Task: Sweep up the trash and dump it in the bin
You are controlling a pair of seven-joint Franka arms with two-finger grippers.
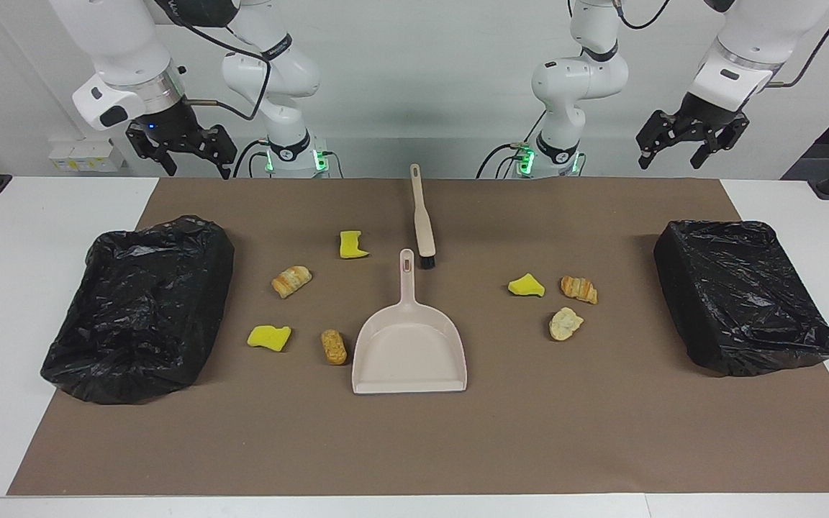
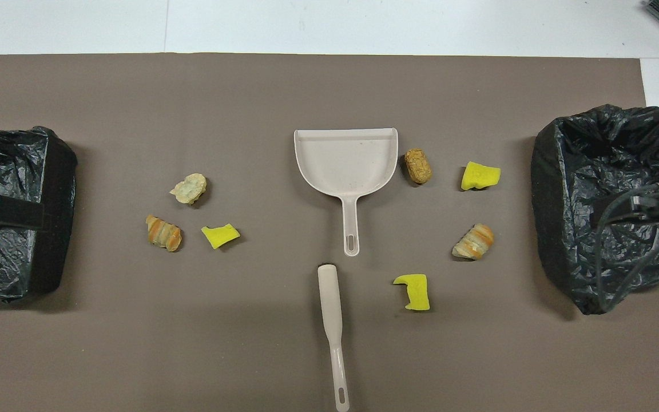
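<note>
The dustpan handle (image 2: 350, 232) points toward the robots and is clear of the brush. My open right gripper should keep going there until it closes around the dustpan handle.
Several trash pieces lie on the brown mat. Toward the right arm's end are yellow sponge scraps (image 1: 352, 244) (image 1: 269, 337) and bread lumps (image 1: 291, 280) (image 1: 333, 346). Toward the left arm's end lie one yellow scrap (image 1: 526, 285) and two bread lumps (image 1: 578, 288) (image 1: 565, 323). A black-lined bin (image 1: 141, 302) (image 2: 610, 200) stands at the right arm's end, a second bin (image 1: 738, 295) (image 2: 15, 212) at the left arm's end. My right gripper (image 1: 188, 158) and left gripper (image 1: 681, 151) hang open and empty, high over the table, each on the side of its own bin.
A beige dustpan (image 1: 409, 345) (image 2: 345, 163) lies mid-mat, its handle pointing toward the robots. A beige brush (image 1: 423, 219) (image 2: 332, 326) with black bristles lies just nearer to the robots, bristle end by the dustpan handle. White table borders the mat.
</note>
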